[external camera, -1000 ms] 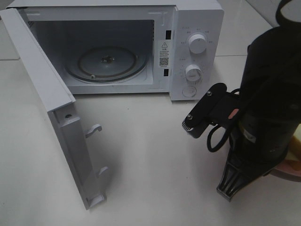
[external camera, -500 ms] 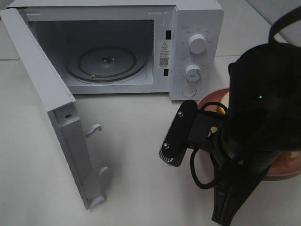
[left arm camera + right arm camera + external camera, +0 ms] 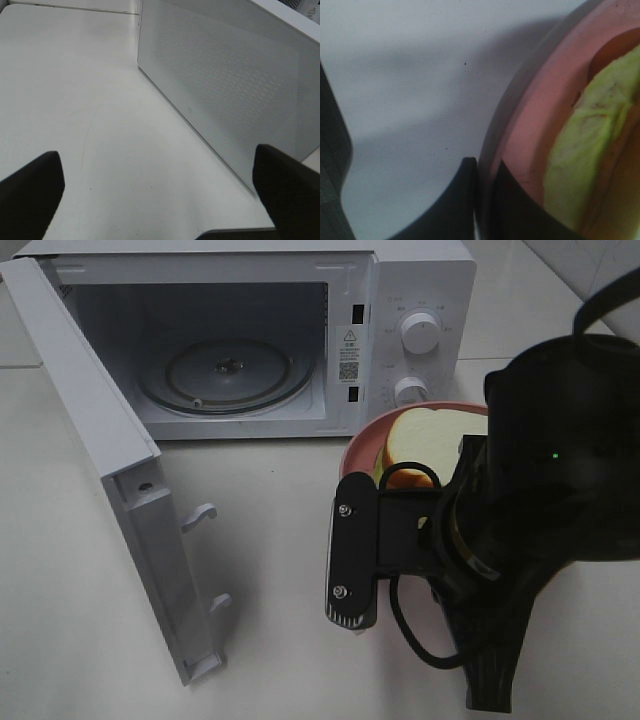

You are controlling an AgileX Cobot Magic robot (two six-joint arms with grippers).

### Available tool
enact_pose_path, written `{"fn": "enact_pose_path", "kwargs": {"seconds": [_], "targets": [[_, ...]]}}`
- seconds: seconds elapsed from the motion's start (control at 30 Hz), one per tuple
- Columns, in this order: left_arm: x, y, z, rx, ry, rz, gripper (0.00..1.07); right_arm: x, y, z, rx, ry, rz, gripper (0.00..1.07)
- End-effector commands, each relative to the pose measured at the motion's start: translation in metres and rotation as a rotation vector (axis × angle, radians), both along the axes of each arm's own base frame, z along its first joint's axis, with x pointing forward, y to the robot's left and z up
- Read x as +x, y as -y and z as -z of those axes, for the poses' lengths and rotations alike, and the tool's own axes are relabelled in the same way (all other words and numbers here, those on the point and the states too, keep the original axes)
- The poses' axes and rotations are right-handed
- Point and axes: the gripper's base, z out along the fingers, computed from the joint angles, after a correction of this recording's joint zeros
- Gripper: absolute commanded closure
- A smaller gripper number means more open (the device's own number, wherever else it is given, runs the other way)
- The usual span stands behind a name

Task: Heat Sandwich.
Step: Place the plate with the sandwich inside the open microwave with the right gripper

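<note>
My right gripper has the pink plate (image 3: 359, 447) in front of the microwave's control panel, so next I swing the plate over to the open cavity (image 3: 228, 368) before I slide it in.
The sandwich (image 3: 425, 435), thick white bread with yellow-green filling, lies on a round pink plate (image 3: 362, 440) just in front of the microwave's control panel. In the right wrist view my right gripper (image 3: 487, 172) is shut on the plate's rim (image 3: 540, 110), with the sandwich's pale green filling (image 3: 585, 145) beside it. The black right arm (image 3: 540, 500) hides most of the plate in the high view. My left gripper (image 3: 160, 200) is open with nothing between its fingers and faces the outer side of the microwave door (image 3: 225, 85). It does not show in the high view.
The white microwave (image 3: 420, 280) stands at the back with its door (image 3: 100, 460) swung wide open to the left. The glass turntable (image 3: 225, 375) lies bare inside. Two knobs (image 3: 418, 335) sit on the right panel.
The right arm has carried the plate with the sandwich leftward and toward the microwave's open front; more of the plate and bread shows now. The left gripper stays open.
</note>
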Motion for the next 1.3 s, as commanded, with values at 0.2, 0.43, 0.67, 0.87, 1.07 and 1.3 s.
{"fn": "enact_pose_path", "kwargs": {"seconds": [0.2, 0.43, 0.67, 0.87, 1.07, 1.3], "targets": [[-0.001, 0.0, 0.001, -0.003, 0.005, 0.002, 0.1, 0.003, -0.006, -0.003, -0.038, 0.019, -0.254, 1.07], [-0.001, 0.0, 0.001, -0.003, 0.005, 0.002, 0.1, 0.006, -0.01, -0.004, -0.001, 0.045, -0.312, 1.06], [-0.001, 0.0, 0.001, -0.003, 0.005, 0.002, 0.1, 0.014, -0.01, -0.003, 0.01, 0.038, -0.422, 1.06], [-0.001, 0.0, 0.001, -0.003, 0.005, 0.002, 0.1, 0.025, 0.001, -0.001, -0.025, -0.009, -0.486, 1.06], [-0.001, 0.0, 0.001, -0.003, 0.005, 0.002, 0.1, 0.036, 0.009, -0.002, -0.033, -0.007, -0.56, 1.06], [-0.001, 0.0, 0.001, -0.003, 0.005, 0.002, 0.1, 0.038, 0.003, -0.002, -0.019, 0.008, -0.747, 1.06]]}}
